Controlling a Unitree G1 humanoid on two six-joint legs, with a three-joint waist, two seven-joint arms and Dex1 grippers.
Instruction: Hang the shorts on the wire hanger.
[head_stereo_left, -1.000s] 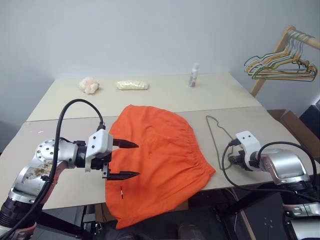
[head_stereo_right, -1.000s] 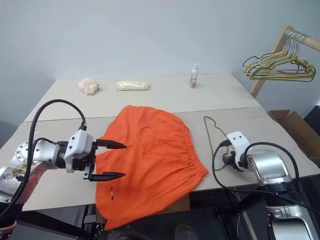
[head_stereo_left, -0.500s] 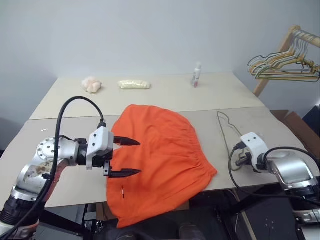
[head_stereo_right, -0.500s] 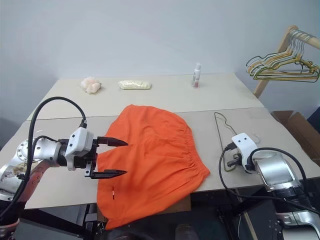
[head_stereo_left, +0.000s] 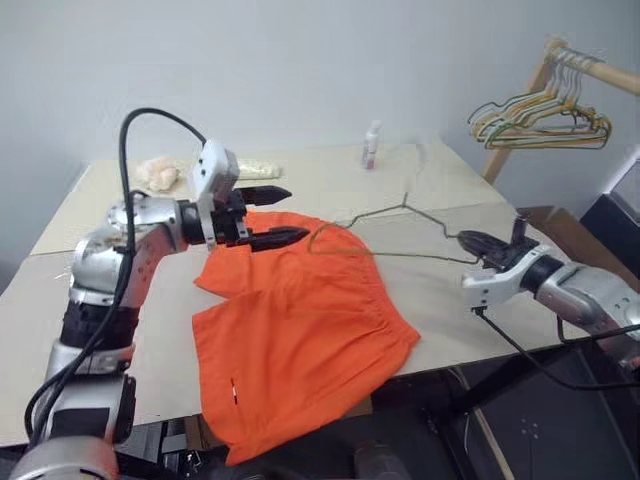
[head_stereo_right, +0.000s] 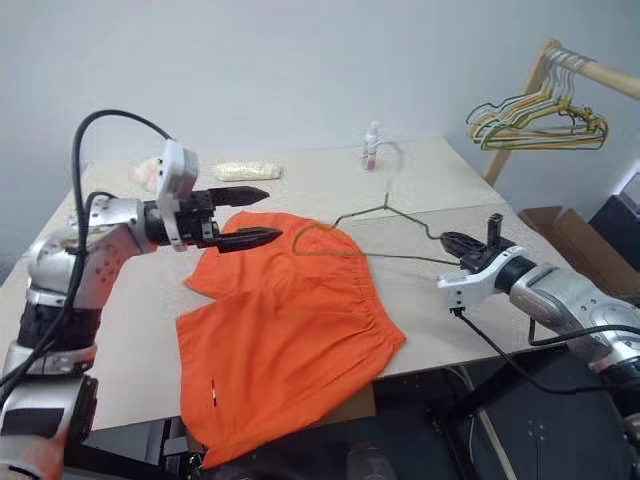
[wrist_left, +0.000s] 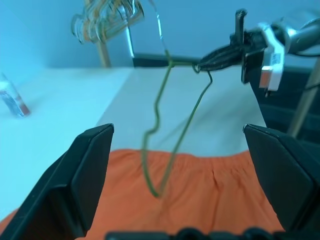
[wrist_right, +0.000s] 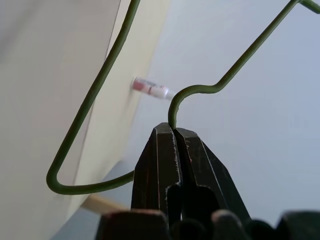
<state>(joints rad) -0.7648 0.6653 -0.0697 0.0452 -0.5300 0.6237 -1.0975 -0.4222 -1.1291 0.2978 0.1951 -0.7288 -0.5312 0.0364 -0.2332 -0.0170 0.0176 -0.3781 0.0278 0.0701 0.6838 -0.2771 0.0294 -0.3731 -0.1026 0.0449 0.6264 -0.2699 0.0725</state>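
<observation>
Small gathers (head_stereo_left: 386, 300) go along the edge of the shorts, so the waistband (head_stereo_left: 366, 262) will spread into an opening for the hanger when I raise the waistband's far end.
The orange shorts (head_stereo_left: 300, 340) lie flat on the table (head_stereo_left: 440, 290), one end hanging over its near edge. My right gripper (head_stereo_left: 468, 240) is shut on the thin wire hanger (head_stereo_left: 390, 255), held roughly level in the air over the table, its hook (head_stereo_left: 415, 165) pointing up. In the right wrist view the fingertips (wrist_right: 173, 131) pinch a bend of the wire (wrist_right: 195, 90). My left gripper (head_stereo_left: 298, 212) stands open above the far edge of the shorts. The hanger's corner (wrist_left: 157, 190) hangs just ahead of its fingers, with nothing between them.
A small bottle (head_stereo_left: 372, 144), a yellow packet (head_stereo_left: 255, 170) and a pale fluffy lump (head_stereo_left: 158, 172) sit along the table's far side. A wooden rack with bunched coloured hangers (head_stereo_left: 540, 110) stands at the right, beyond the table.
The right gripper has shut on the wire hanger, rolled and lifted it off the table. The left gripper has risen and moved forward towards the hanger. The camera has turned right.
</observation>
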